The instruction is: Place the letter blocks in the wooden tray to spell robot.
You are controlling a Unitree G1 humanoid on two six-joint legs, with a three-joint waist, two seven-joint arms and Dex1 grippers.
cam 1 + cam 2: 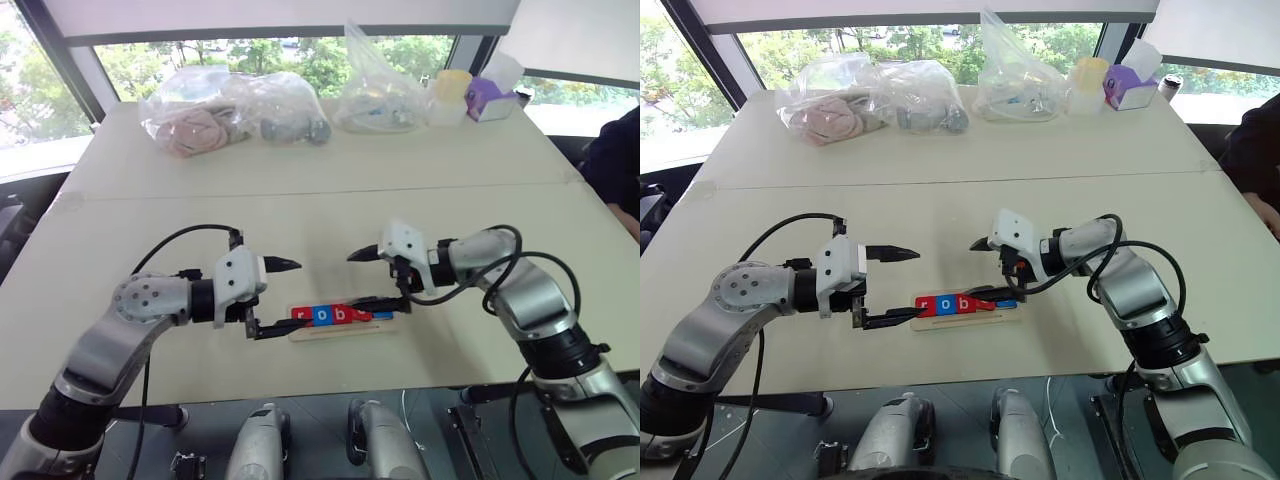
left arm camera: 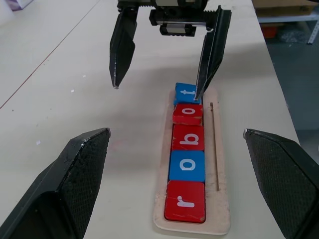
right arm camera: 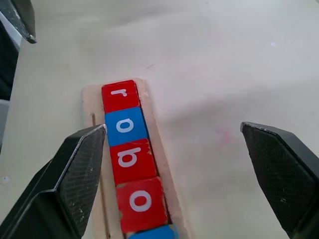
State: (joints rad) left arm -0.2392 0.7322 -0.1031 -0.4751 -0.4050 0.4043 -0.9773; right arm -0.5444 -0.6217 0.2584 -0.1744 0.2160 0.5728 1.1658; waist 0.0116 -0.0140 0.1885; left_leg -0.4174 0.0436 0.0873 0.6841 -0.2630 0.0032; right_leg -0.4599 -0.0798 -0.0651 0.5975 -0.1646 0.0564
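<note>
My right gripper's finger reaches over the row while the blue t sits crooked, so I should retreat to the tray's near-t end and nudge that t straight.
The wooden tray lies on the table in front of me. In it sit the letter blocks in a row: red r, blue o, red b, red o and blue t. The t sits at the tray's right end, slightly askew. My left gripper stands open at the tray's left end, holding nothing. My right gripper is open over the right end, with its lower fingertip right at the t block.
Clear plastic bags with soft items lie along the table's far side. A yellow-lidded tub and a purple box stand beside them. A person's dark sleeve shows at the right edge.
</note>
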